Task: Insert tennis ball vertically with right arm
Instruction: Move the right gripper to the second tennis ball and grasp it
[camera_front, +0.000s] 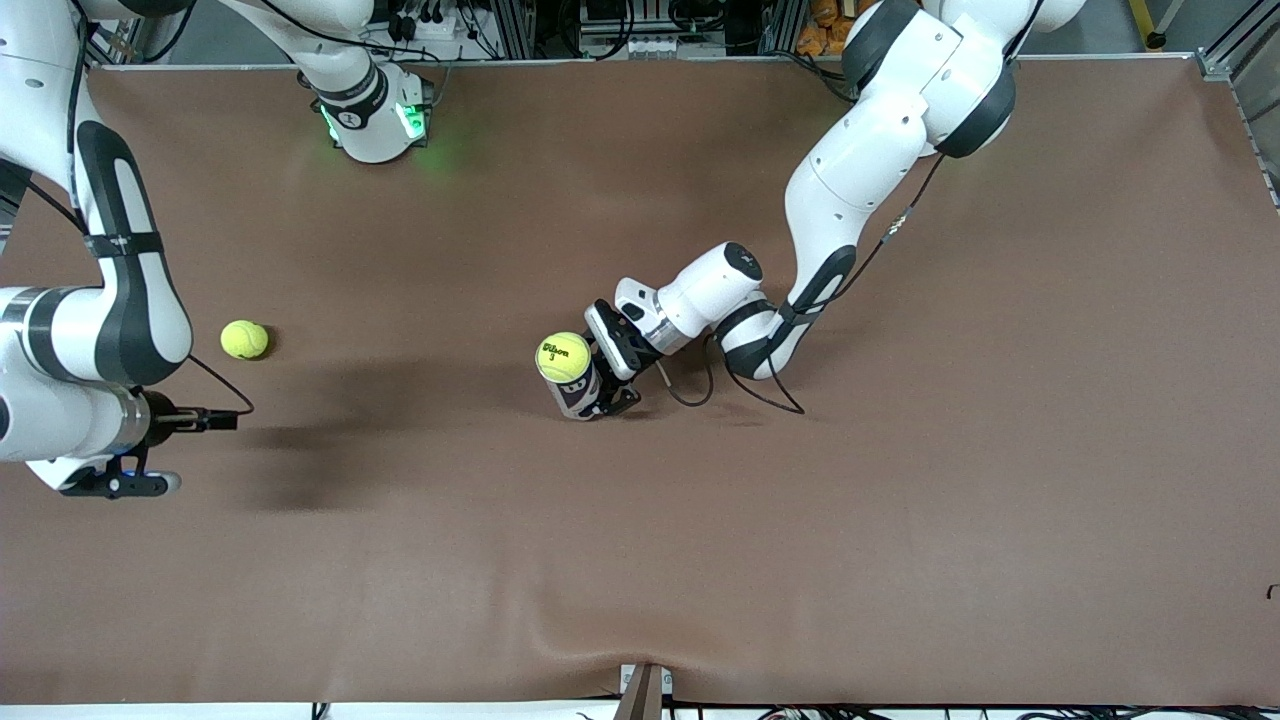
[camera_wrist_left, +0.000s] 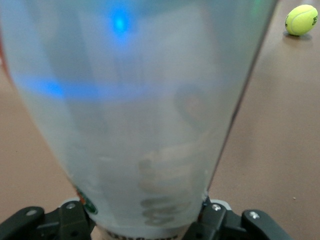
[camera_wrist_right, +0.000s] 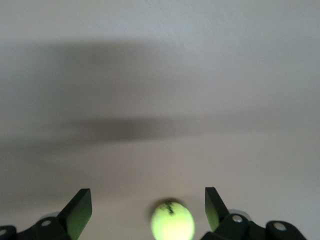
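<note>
A yellow tennis ball (camera_front: 563, 355) bulges out at the can's top opening (camera_front: 566, 379), so it should slide further in when the robot presses the loose ball down on it.
A clear tennis ball can (camera_front: 578, 392) stands upright near the middle of the table, and my left gripper (camera_front: 606, 383) is shut on its lower part. A yellow tennis ball (camera_front: 563, 357) shows in the can's top opening. In the left wrist view the can (camera_wrist_left: 145, 110) fills the picture between the fingers (camera_wrist_left: 216, 220). A second tennis ball (camera_front: 244, 339) lies loose on the table toward the right arm's end. My right gripper (camera_front: 118, 485) hangs open in the air near it. In the right wrist view this ball (camera_wrist_right: 172, 221) lies below, between the spread fingers (camera_wrist_right: 80, 210), untouched.
The brown table mat (camera_front: 900, 520) is bare around the can. The loose ball (camera_wrist_left: 301, 19) also shows in the left wrist view. The left arm's cable (camera_front: 700, 385) loops on the mat beside its wrist. A green-lit part of the right arm (camera_front: 375, 120) stands at the robots' edge of the table.
</note>
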